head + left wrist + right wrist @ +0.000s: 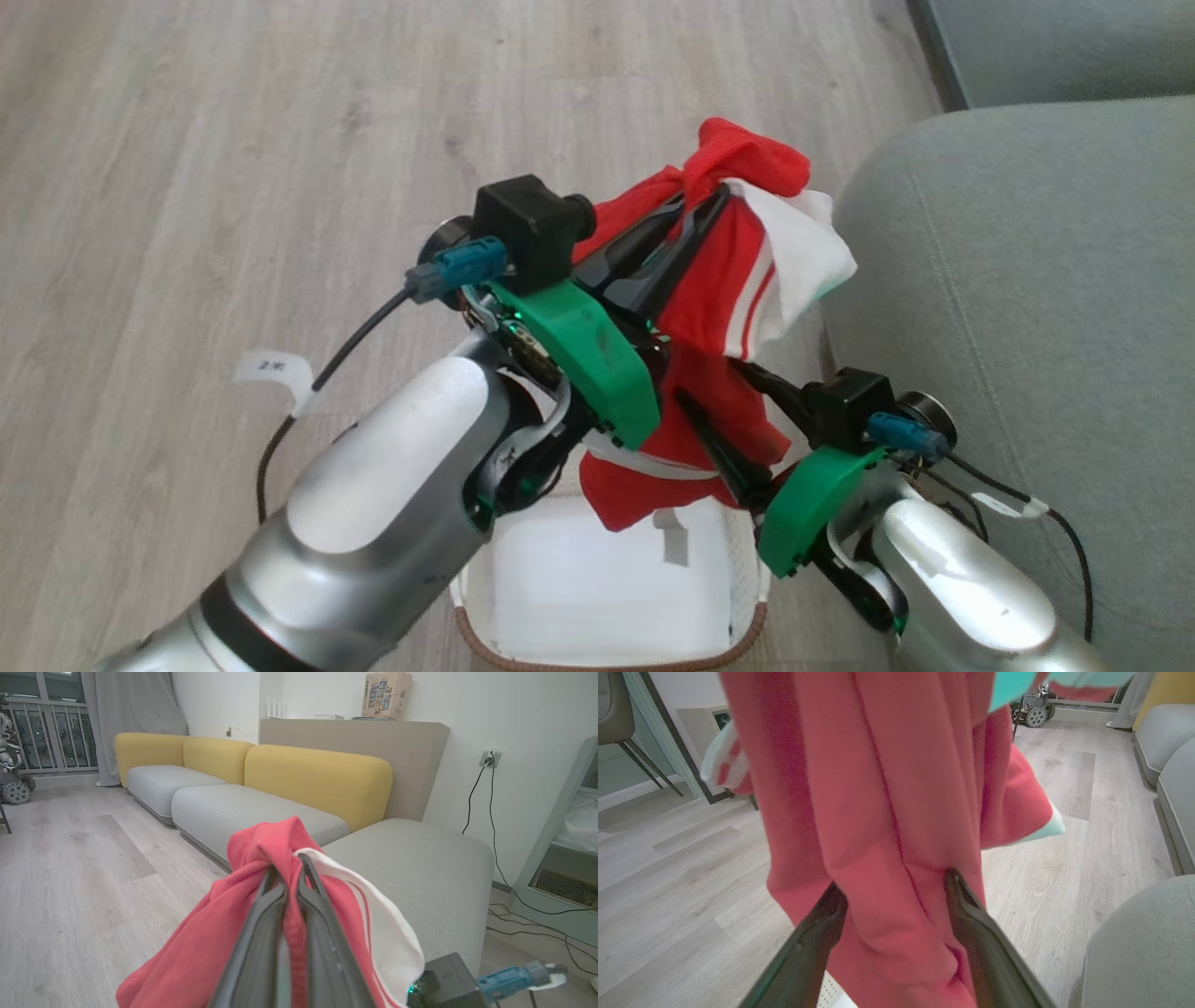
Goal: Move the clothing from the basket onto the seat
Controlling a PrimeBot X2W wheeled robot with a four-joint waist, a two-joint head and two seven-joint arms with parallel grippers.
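Note:
White-trimmed edges (652,459) are sticking out at different heights, so I expect the clothing (717,291) to come apart into separate garments, some staying in the basket, when I carry it.
The clothing (702,313), red with a white panel and stripes, hangs lifted above the basket (750,642), whose white liner shows underneath. My left gripper (698,201) is shut on a bunched top fold of the clothing (187,961), with red cloth pinched between its fingers (261,933). My right gripper (709,381) is lower down and open. Its two fingers (817,938) stand on either side of the hanging clothing (878,788) without closing on it. The grey-green seat (1027,327) lies just right of the basket and, in the left wrist view, ahead of the held cloth as the seat (411,868).
Pale wood floor (233,140) spreads to the left and beyond. A long sofa with yellow backrests (317,777) runs away behind the seat. Cables (528,905) trail by the wall on the right, beside a glass-fronted cabinet (560,858). A small wheeled machine (1031,709) stands far off.

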